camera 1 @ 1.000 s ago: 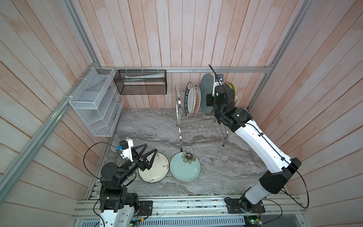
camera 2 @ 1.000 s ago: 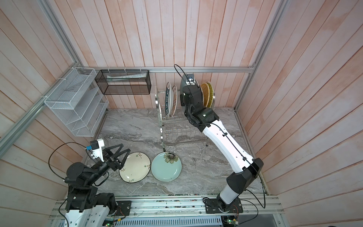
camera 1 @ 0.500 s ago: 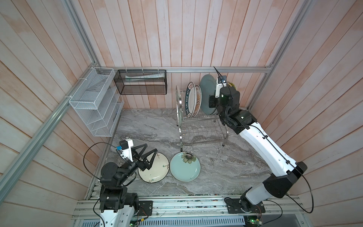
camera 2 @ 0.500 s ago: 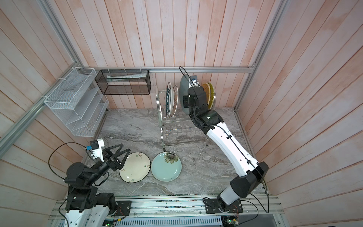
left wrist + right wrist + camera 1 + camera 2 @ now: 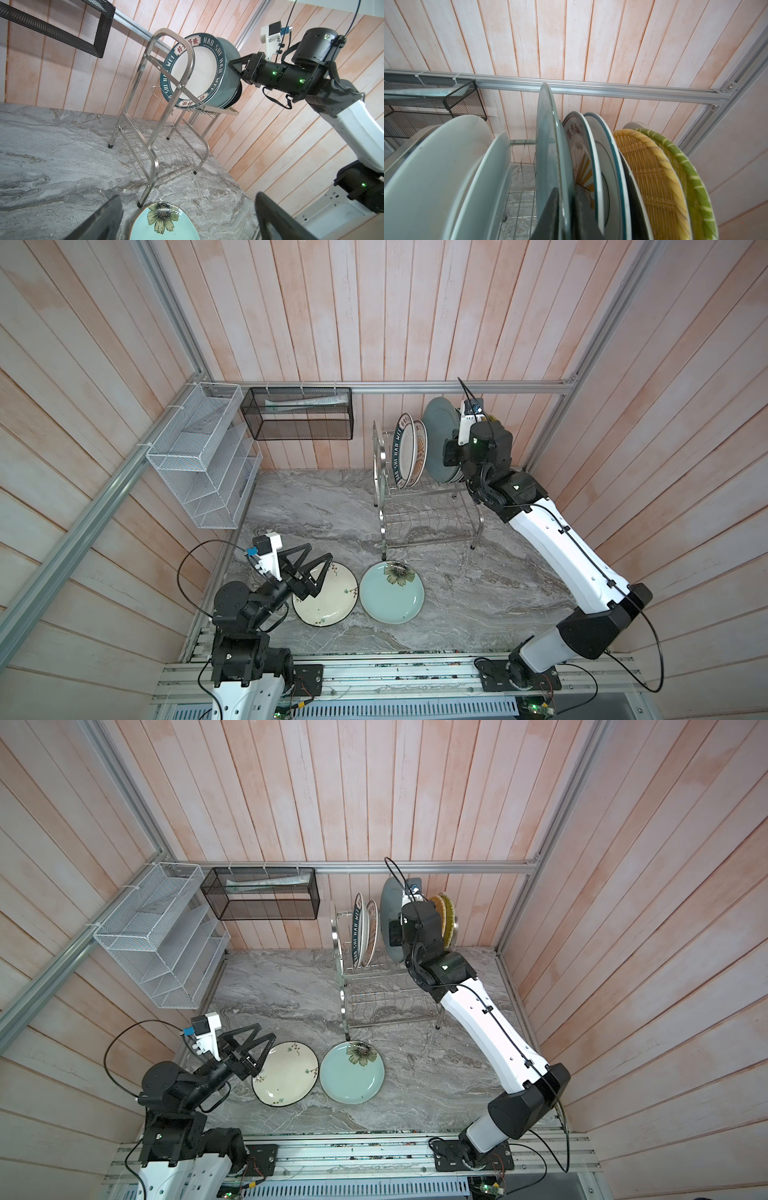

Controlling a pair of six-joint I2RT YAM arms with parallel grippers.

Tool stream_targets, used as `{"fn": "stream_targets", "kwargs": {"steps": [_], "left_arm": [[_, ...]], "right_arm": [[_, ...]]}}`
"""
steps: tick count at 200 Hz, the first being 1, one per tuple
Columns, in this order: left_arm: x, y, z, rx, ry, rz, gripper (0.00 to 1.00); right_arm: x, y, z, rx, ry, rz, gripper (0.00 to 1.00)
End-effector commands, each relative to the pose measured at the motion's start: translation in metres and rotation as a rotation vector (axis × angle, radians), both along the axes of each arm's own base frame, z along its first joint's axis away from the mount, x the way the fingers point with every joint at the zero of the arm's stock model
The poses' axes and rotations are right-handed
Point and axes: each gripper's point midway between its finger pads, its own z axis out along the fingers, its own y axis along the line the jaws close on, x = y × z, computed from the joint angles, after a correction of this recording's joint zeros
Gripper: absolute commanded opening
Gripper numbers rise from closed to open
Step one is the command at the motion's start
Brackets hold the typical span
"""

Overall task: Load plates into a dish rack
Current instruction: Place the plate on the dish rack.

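The grey plate slants close against the patterned plate (image 5: 582, 156), so the robot's right gripper should open, grip the grey plate's rim again and straighten the grey plate toward the rack's open gap (image 5: 522, 192).
The steel dish rack (image 5: 428, 518) stands at the back with several plates upright in its top tier, among them a lettered one (image 5: 401, 452) and a woven yellow one (image 5: 650, 172). A grey plate (image 5: 440, 435) stands on edge there, and my right gripper (image 5: 566, 212) has a finger on each side of its rim; whether they still press it does not show. A cream floral plate (image 5: 326, 597) and a pale blue plate (image 5: 392, 593) lie flat on the marble near the front. My left gripper (image 5: 319, 556) hovers open over the cream plate's left edge.
A white mesh shelf basket (image 5: 199, 460) hangs on the left wall and a black mesh box (image 5: 299, 414) on the back rail. The rack's lower tier (image 5: 166, 158) holds no plates. The pale blue plate lies close to the rack's front foot (image 5: 140, 204).
My right wrist and forearm have shifted a little to the right at the rack's top, with the grey plate staying upright there. The left arm has not moved.
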Motion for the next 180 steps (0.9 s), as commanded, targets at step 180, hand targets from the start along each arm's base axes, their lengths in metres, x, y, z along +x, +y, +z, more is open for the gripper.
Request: {"fn": "stream_targets", "kwargs": {"steps": [180], "left_arm": [[0.0,0.0,0.001,-0.008,-0.01,-0.01,1.0]], "right_arm": [[-0.012,-0.014,0.036,0.139,-0.027,0.01,0.05]]}}
